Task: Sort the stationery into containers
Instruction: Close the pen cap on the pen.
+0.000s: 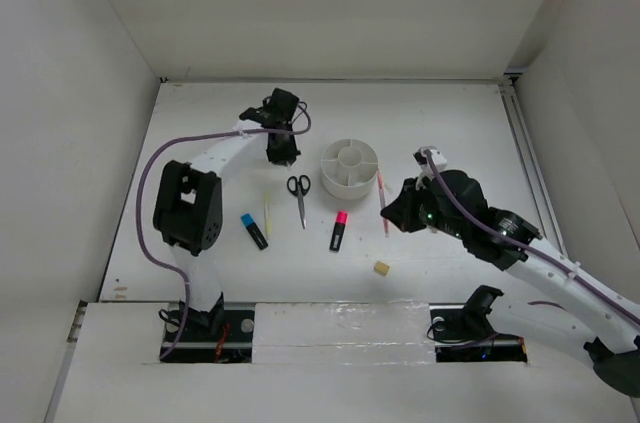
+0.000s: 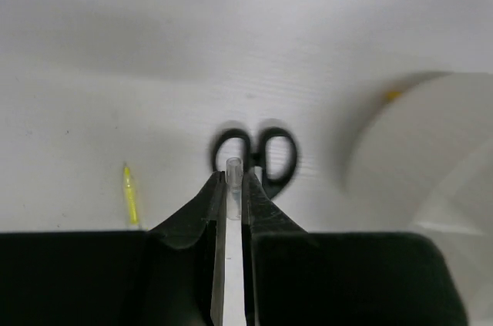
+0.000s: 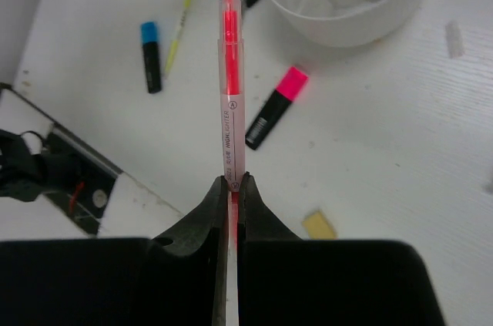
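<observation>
My left gripper should raise the clear tube (image 2: 234, 187) and turn it toward the red pen's tip, because the tube is pointing down over the scissors and is out of line with the pen's tip.
My right gripper (image 3: 233, 179) is shut on the tail of a thin red pen (image 3: 229, 72), which sticks out ahead of it above the table; from above, this gripper (image 1: 398, 209) hangs just right of the round white organiser (image 1: 350, 168). My left gripper (image 2: 233, 177) is shut on a thin clear tube (image 2: 233, 167), of which only the tip shows. It hovers left of the organiser (image 2: 431, 149), with the black-handled scissors (image 2: 254, 155) below it. The left gripper (image 1: 283, 151) points down in the top view.
On the table lie the scissors (image 1: 298, 195), a yellow pen (image 1: 267, 213), a blue-capped highlighter (image 1: 254, 231), a pink-capped highlighter (image 1: 339, 231) and a tan eraser (image 1: 381, 267). White walls close in the table on three sides.
</observation>
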Tool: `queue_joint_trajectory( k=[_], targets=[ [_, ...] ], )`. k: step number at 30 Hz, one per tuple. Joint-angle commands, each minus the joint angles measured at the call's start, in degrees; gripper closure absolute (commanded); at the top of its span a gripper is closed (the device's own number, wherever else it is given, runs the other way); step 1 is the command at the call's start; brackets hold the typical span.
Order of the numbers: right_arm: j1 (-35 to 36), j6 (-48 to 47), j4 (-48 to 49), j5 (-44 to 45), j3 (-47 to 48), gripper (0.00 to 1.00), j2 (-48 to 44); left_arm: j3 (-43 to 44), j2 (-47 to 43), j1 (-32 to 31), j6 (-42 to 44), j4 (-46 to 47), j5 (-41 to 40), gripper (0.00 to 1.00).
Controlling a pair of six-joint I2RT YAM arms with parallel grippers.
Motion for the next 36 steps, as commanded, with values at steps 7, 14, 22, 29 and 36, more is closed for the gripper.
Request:
queue_joint_trajectory(
  k=[7, 14, 22, 29, 36],
  targets=[
    [4.05, 8.95, 32.51, -14.82, -6.27, 1.0, 1.91, -2.21, -31.99, -0.43, 0.58, 15.1, 8.8, 1.0],
    [7.66, 8.96, 45.01, -17.8, -4.78, 1.0, 9.2, -16.73, -47.58, -0.43, -0.56, 33.75, 23.13, 1.0],
    [9.94, 9.49, 51.18, -18.33, -3.02, 1.0, 13.86, -22.81, -51.46, 0.1, -1.62, 39.37, 29.38, 1.0],
    [10.47, 8.35, 52.78, -16.23, -1.97, 1.0, 16.85, -26.23, -51.99, 0.63, -5.47, 43.85, 32.2, 1.0],
    [10.47, 7.82, 52.77, -13.15, -0.74, 1.0, 17.56, -26.24, -53.05, 1.24, -6.63, 44.57, 32.2, 1.0]
  ],
)
